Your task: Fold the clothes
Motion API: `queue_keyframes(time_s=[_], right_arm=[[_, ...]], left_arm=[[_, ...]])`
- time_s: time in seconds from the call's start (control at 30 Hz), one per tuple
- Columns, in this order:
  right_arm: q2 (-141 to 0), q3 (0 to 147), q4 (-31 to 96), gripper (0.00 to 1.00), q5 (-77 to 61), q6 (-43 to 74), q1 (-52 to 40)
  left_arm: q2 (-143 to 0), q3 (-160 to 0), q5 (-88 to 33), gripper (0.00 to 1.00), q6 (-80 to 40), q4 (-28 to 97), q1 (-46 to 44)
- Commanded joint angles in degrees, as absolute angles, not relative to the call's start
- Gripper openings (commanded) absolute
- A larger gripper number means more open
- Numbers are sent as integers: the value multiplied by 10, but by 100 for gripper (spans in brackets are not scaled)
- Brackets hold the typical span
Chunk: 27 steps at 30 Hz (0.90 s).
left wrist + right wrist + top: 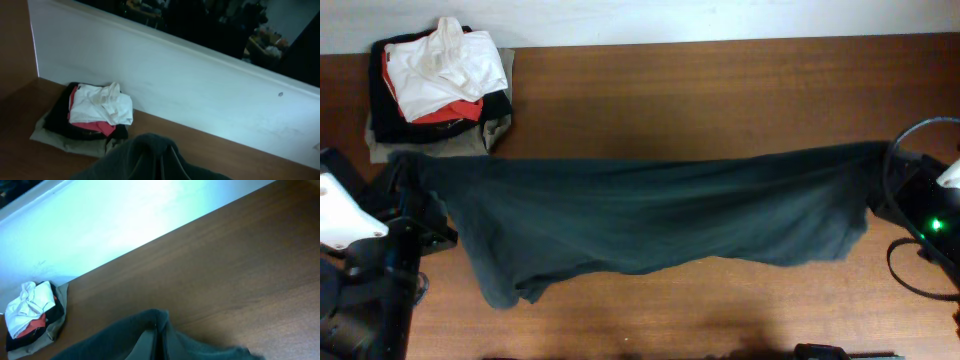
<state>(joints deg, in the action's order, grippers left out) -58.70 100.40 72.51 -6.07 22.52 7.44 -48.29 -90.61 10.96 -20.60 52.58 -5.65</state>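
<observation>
Next, I put the garment down and move my left gripper to its bunched corner (502,294), because the dark green garment's lower edge (545,283) hangs unevenly below my left gripper.
A dark green garment (650,215) is stretched wide across the table between my two arms, its lower edge sagging at the left. My left gripper (408,170) is shut on the garment's left end; in the left wrist view the cloth (150,155) drapes over the closed fingers (161,167). My right gripper (885,170) is shut on the garment's right end; in the right wrist view the cloth (115,337) wraps the closed fingers (157,340).
A stack of folded clothes (440,85), white on red, black and khaki, sits at the back left corner; it shows in the left wrist view (90,112) and the right wrist view (32,317). A white wall (200,85) borders the far edge. Cables (910,265) lie at right.
</observation>
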Motion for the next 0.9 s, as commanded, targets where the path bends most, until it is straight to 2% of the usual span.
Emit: queue_keyframes(time_s=[0.0,0.33,0.67,0.87], right_arm=[[-599,1012,731,4,-35,240,76],[-684,1012,742,4,52,289,76],[-599,1012,778,4,25,290,76],[-549,1024,777,4,17,291,76]], left_arm=[[-491,-917,120,0,-197,526,-56],[-642,-933,155,1,-183,538,-56],[-592,-1032,150,1,-188,666,-56],[-583,-1118,107,1,-188,699,-56]])
